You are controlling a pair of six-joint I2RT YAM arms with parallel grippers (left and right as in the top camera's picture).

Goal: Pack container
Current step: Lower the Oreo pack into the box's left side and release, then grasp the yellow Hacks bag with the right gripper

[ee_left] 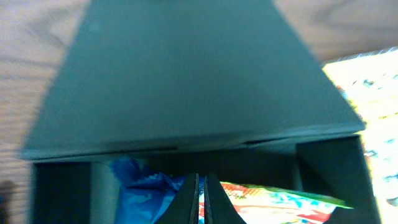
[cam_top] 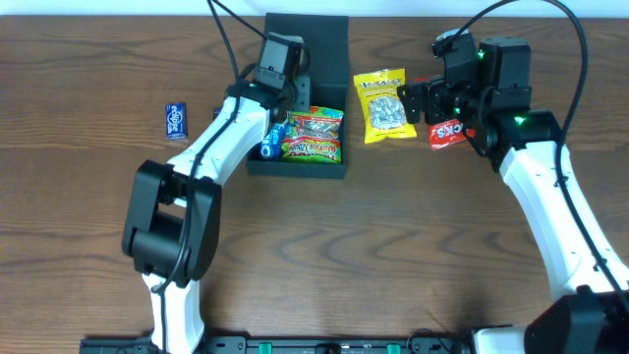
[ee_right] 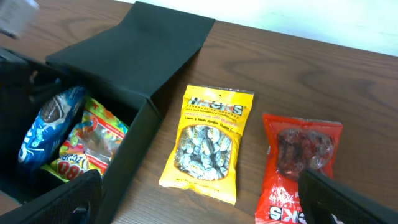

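The container's opening (cam_top: 328, 96) has my empty left gripper over it, so that gripper should move away before my right gripper puts the yellow packet (cam_top: 384, 105) inside.
The dark green container (cam_top: 329, 59) stands open at the table's back middle, its flap lid lying flat behind it. Inside lie a blue packet (cam_top: 272, 141) and a green-red gummy packet (cam_top: 313, 135). My left gripper (cam_top: 278, 118) is over the box's left side; in the left wrist view its fingers (ee_left: 203, 200) are shut, empty, just above the blue packet (ee_left: 146, 190) and gummy packet (ee_left: 280, 202). My right gripper (ee_right: 199, 205) is open wide above a yellow packet (ee_right: 208, 143) and a red packet (ee_right: 298, 165); the container (ee_right: 155, 62) shows at left.
The yellow packet (cam_top: 384, 104) lies just right of the box, the red packet (cam_top: 448, 133) further right under my right wrist. A small blue packet (cam_top: 176, 120) lies far left on the wooden table (cam_top: 393, 256).
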